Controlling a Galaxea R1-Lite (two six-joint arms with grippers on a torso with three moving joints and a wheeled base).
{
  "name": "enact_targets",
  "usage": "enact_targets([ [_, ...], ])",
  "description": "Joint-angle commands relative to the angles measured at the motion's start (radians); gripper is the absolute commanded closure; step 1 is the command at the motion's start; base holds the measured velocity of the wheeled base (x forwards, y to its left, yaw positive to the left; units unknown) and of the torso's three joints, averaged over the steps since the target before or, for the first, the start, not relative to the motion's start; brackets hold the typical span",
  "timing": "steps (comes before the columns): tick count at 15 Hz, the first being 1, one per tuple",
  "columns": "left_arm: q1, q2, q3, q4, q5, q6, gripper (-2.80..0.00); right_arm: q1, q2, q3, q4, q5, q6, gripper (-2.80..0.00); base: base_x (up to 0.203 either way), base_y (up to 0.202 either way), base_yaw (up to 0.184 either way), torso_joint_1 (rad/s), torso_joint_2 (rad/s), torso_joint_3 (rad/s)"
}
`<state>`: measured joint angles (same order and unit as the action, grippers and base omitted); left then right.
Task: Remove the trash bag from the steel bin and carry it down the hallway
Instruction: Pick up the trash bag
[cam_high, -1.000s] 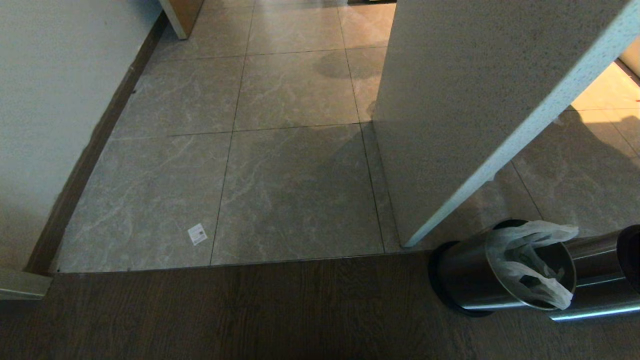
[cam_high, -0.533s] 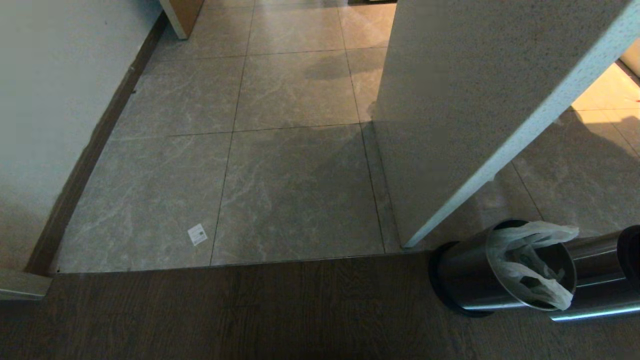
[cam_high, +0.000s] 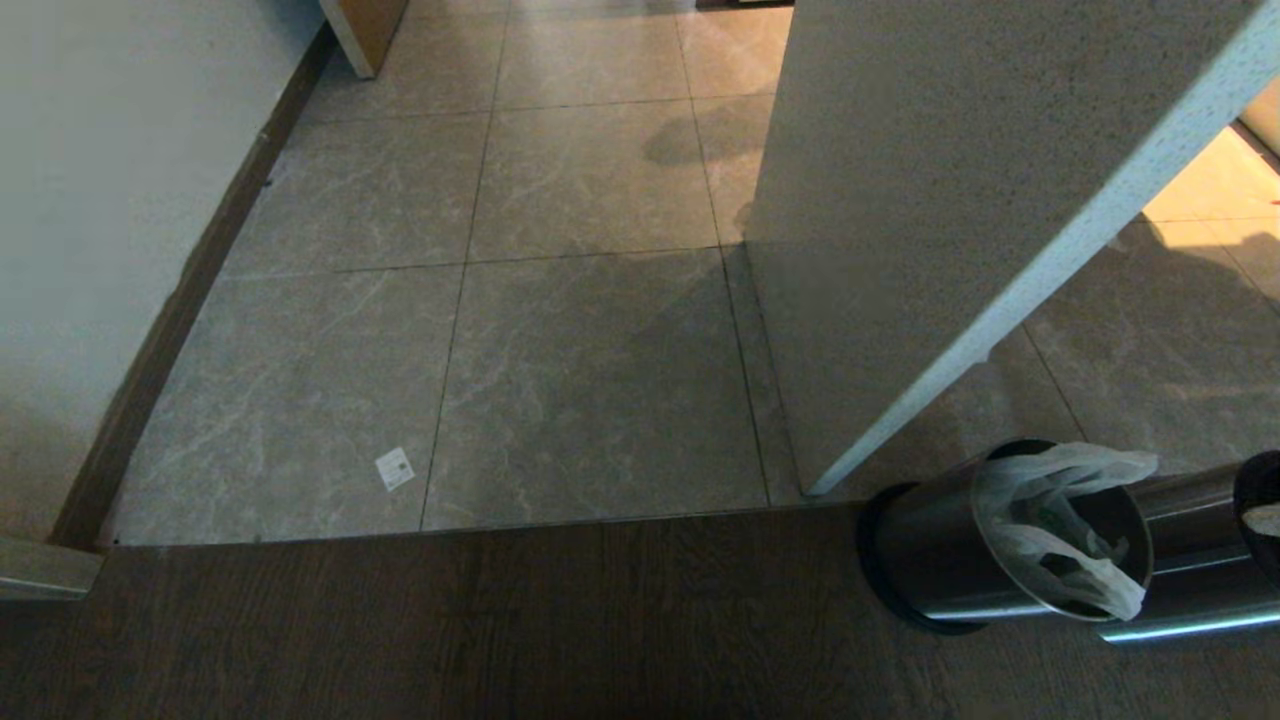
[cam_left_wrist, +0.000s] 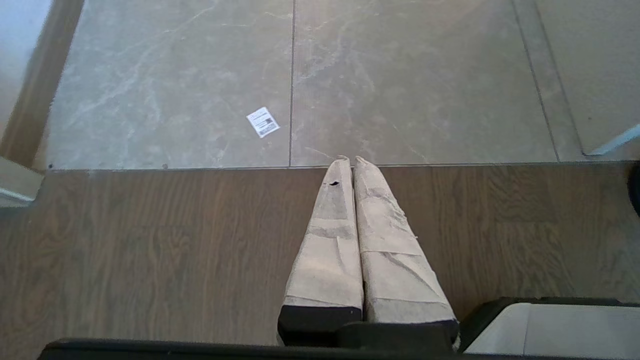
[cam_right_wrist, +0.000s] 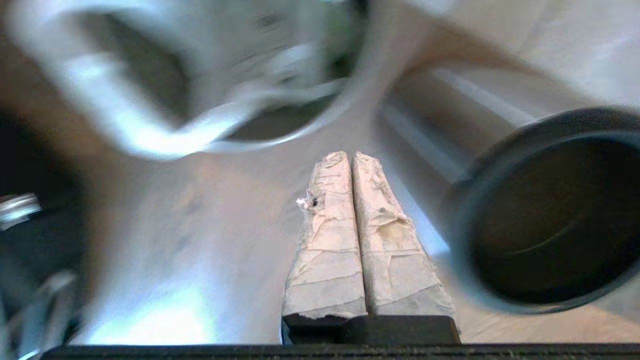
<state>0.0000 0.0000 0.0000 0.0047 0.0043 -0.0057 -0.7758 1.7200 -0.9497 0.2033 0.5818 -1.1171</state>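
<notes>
My closed right gripper points at the floor (cam_right_wrist: 358, 139) beside the second bin. I should move it back over the steel bin and open it above the bag (cam_high: 1074, 546).
The steel bin (cam_high: 930, 560) stands at the lower right of the head view, where the wooden floor meets the hallway tiles (cam_high: 590, 370). The white trash bag (cam_high: 1040, 520) lines its mouth, with crinkled handles draped over the rim. In the blurred right wrist view, my right gripper (cam_right_wrist: 351, 157) is shut with nothing between its taped fingers. It hovers between the bag-lined bin mouth (cam_right_wrist: 280, 130) and a second bin. The bag (cam_right_wrist: 125, 120) is a bright smear there, apart from the fingers. My left gripper (cam_left_wrist: 350, 161) is shut and empty, parked over the wooden floor.
A second steel bin (cam_high: 1200, 570) with a dark rim (cam_right_wrist: 545, 220) stands right against the first. A speckled white wall corner (cam_high: 900, 250) juts out just behind the bins. A white wall with dark skirting (cam_high: 180, 310) bounds the left. A small paper label (cam_high: 395, 468) lies on the tiles.
The bins, the bag and the floor have not shifted in the head view. A pale tip has appeared at that view's right edge, over the second bin's rim.
</notes>
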Motion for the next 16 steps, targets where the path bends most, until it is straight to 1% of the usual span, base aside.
enact_targets([
  [1, 0.0, 0.0, 0.0, 0.0, 0.0, 0.0, 0.0, 0.032, -0.166, 0.135, 0.03, 0.004, -0.001, 0.0, 0.0, 0.0, 0.0, 0.0, 0.0, 0.0],
  [3, 0.0, 0.0, 0.0, 0.0, 0.0, 0.0, 0.0, 0.061, -0.237, 0.221, 0.06, 0.005, 0.038, 0.0, 0.0, 0.0, 0.0, 0.0, 0.0, 0.0],
  [5, 0.0, 0.0, 0.0, 0.0, 0.0, 0.0, 0.0, 0.069, -0.286, 0.266, 0.177, 0.005, 0.064, 0.0, 0.0, 0.0, 0.0, 0.0, 0.0, 0.0],
  [7, 0.0, 0.0, 0.0, 0.0, 0.0, 0.0, 0.0, 0.074, -0.324, 0.301, 0.322, 0.004, 0.068, 0.0, 0.0, 0.0, 0.0, 0.0, 0.0, 0.0],
  [8, 0.0, 0.0, 0.0, 0.0, 0.0, 0.0, 0.0, 0.079, -0.332, 0.326, 0.342, 0.006, 0.068, 0.0, 0.0, 0.0, 0.0, 0.0, 0.0, 0.0],
  [10, 0.0, 0.0, 0.0, 0.0, 0.0, 0.0, 0.0, 0.122, -0.325, 0.338, 0.343, 0.007, 0.078, 0.0, 0.0, 0.0, 0.0, 0.0, 0.0, 0.0],
  [13, 0.0, 0.0, 0.0, 0.0, 0.0, 0.0, 0.0, 0.136, -0.285, 0.367, 0.333, 0.01, 0.09, 0.0, 0.0, 0.0, 0.0, 0.0, 0.0, 0.0],
  [16, 0.0, 0.0, 0.0, 0.0, 0.0, 0.0, 0.0, 0.146, -0.216, 0.377, 0.212, 0.009, 0.098, 0.0, 0.0, 0.0, 0.0, 0.0, 0.0, 0.0],
])
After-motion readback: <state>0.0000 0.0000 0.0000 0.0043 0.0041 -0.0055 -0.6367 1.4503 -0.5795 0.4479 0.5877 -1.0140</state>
